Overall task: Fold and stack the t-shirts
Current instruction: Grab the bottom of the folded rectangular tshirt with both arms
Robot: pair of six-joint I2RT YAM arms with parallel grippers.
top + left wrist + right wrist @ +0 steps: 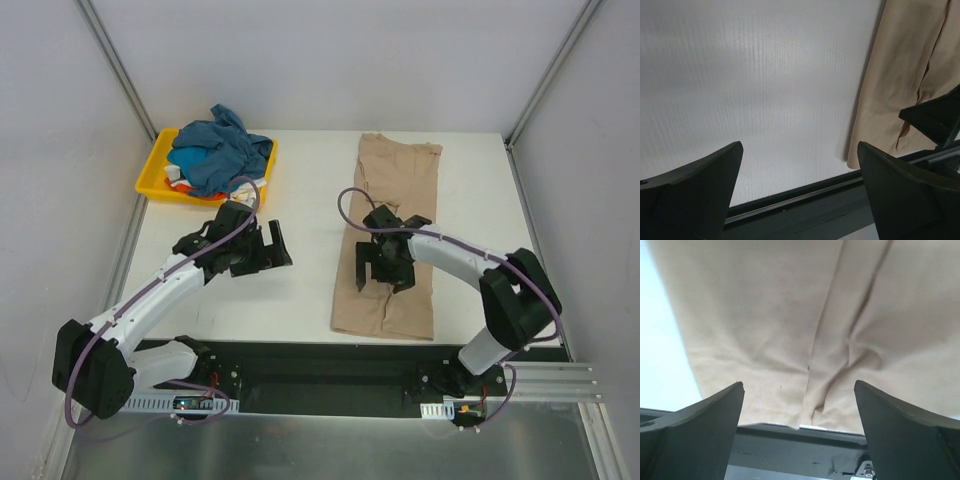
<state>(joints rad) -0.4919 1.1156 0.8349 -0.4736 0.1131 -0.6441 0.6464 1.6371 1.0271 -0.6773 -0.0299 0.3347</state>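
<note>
The beige-tan t-shirt's folded sides come together in a long crease (386, 308), so the t-shirt will bring up a smooth side when I fold its near hem (383, 334) back.
A beige-tan t-shirt (392, 230), folded lengthwise into a long strip, lies on the right half of the white table, reaching from the back edge to the front edge. My right gripper (383, 272) is open and hovers over its near half. In the right wrist view the gripper (799, 384) stands over the creased cloth (790, 315), holding nothing. My left gripper (265, 252) is open and empty over bare table left of the shirt. In the left wrist view (800, 145) the shirt (910, 75) lies at the right. A teal-blue t-shirt (215, 150) lies heaped in the tray.
A shallow yellow tray (150, 178) stands at the back left corner, with bits of white and orange-red cloth (177, 178) under the teal one. A black rail (330, 360) runs along the table's front edge. Grey walls and metal posts enclose the table.
</note>
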